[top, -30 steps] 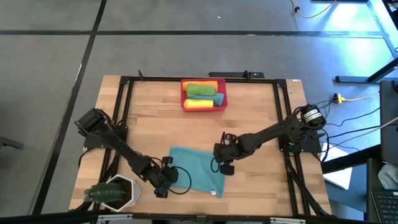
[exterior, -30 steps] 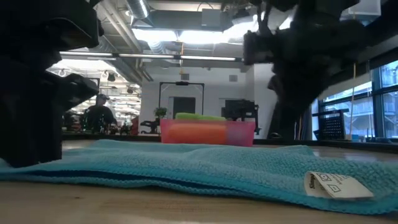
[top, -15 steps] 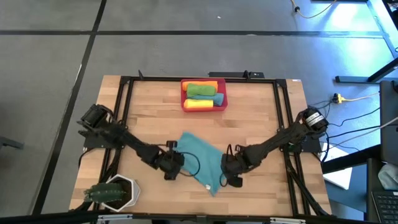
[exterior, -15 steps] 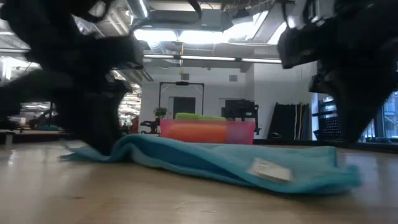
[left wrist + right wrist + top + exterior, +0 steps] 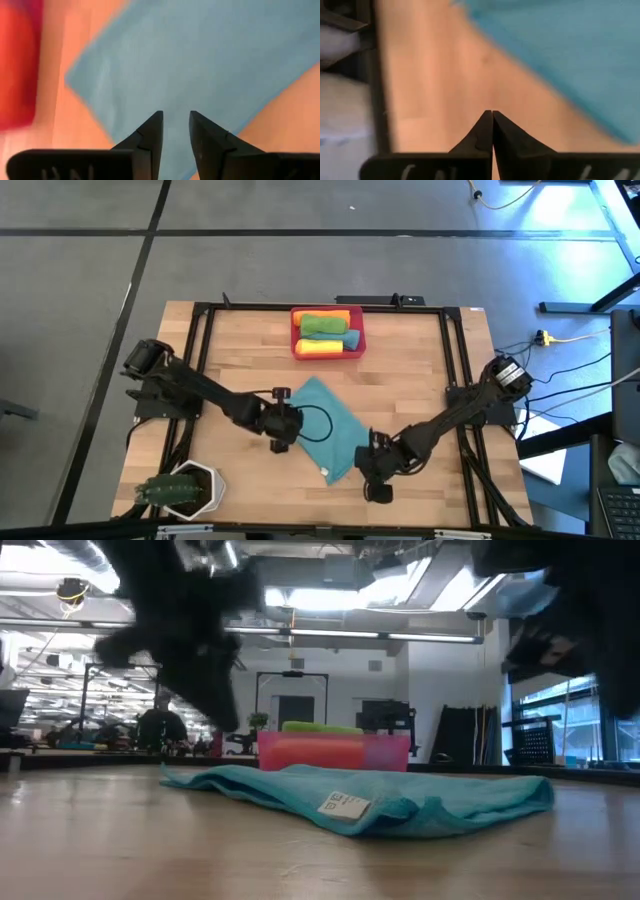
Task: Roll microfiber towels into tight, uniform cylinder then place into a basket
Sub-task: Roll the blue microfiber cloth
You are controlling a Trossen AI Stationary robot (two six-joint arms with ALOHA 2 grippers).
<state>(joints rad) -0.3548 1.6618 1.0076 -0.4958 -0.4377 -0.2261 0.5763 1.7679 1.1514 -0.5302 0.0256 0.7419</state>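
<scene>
My left gripper is off the tagged near corner and should return there to help turn the teal towel, which lies crooked to the rails, square before rolling.
A teal microfiber towel lies on the wooden table as a loose diamond. Its near corner is bunched, and a white tag shows there. My left gripper hovers over the towel's left edge, its fingers a little open with nothing between them. My right gripper is shut over bare wood, just off the towel's near right edge. The red-pink basket stands at the far middle with rolled orange, green, teal and yellow towels inside.
A white hexagonal pot with a green plant sits at the near left corner. Black frame rails run along the table's sides. Bare wood lies between the towel and the basket.
The towel, flat and square to the table a second ago, has been dragged and turned into a diamond nearer the table's middle, its near corner bunched. My left gripper has gone up and toward the far edge. My right gripper has gone toward the near edge, off the towel.
</scene>
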